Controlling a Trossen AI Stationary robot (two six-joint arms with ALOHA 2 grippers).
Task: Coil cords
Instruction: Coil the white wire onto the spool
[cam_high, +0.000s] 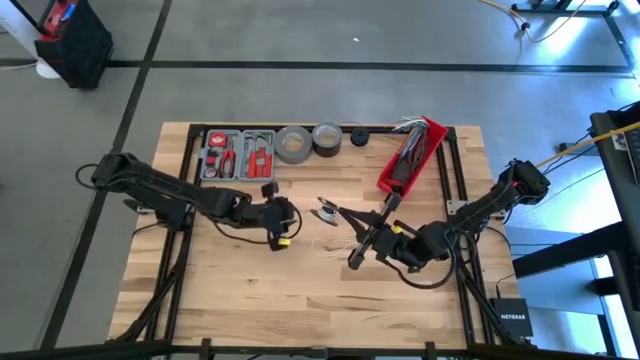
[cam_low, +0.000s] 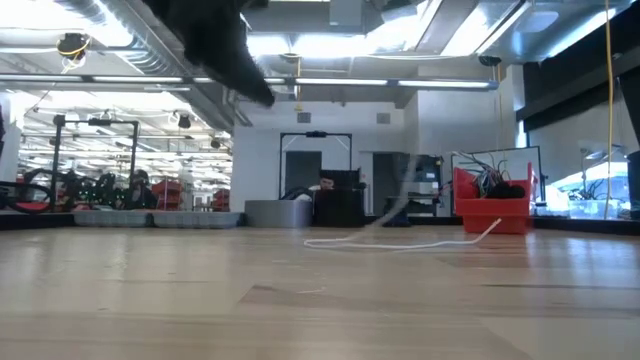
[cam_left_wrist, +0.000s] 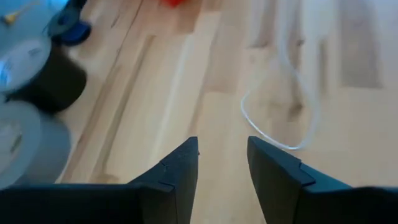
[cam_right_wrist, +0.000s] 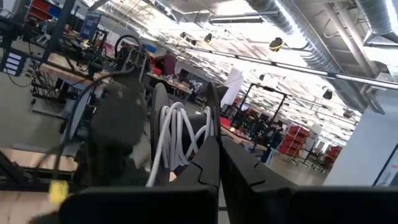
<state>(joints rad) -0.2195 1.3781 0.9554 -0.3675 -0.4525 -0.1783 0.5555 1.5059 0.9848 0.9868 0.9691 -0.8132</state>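
The white cord hangs loose below the raised coil (cam_high: 324, 213), so the robot's open left gripper should keep going toward the cord's hanging part (cam_low: 408, 185) until its fingers can close around it.
The cord is a thin white cable. Part of it is wound in several turns (cam_right_wrist: 177, 140) on a black spool (cam_right_wrist: 157, 121), held up above the table's middle (cam_high: 328, 208). The rest drops to the table and lies there in loose loops (cam_low: 400, 243) (cam_left_wrist: 280, 124). My right gripper (cam_right_wrist: 216, 115) (cam_high: 338, 212) is shut on the spool and tilts slightly upward. Just left of the spool, my left gripper (cam_left_wrist: 222, 152) (cam_high: 285, 218) stands open above the wood, slanting down. Nothing is between its fingers, and the loose loop lies ahead of them. My right gripper pinches between its two fingers the rim of one of the spool's black discs, next to the wound turns. Its own fingers hide the exact spot. The fingers come from the table's right side, slanting upward. The spool is lifted clear, and the free cord hangs slack down to the table.
Two tape rolls (cam_high: 293, 143) (cam_high: 327, 137) and a grey tool tray (cam_high: 238, 152) stand along the far edge. A red bin (cam_high: 410, 155) (cam_low: 490, 205) with a bunch of wires sits at the far right. Bare wood spreads along the near side.
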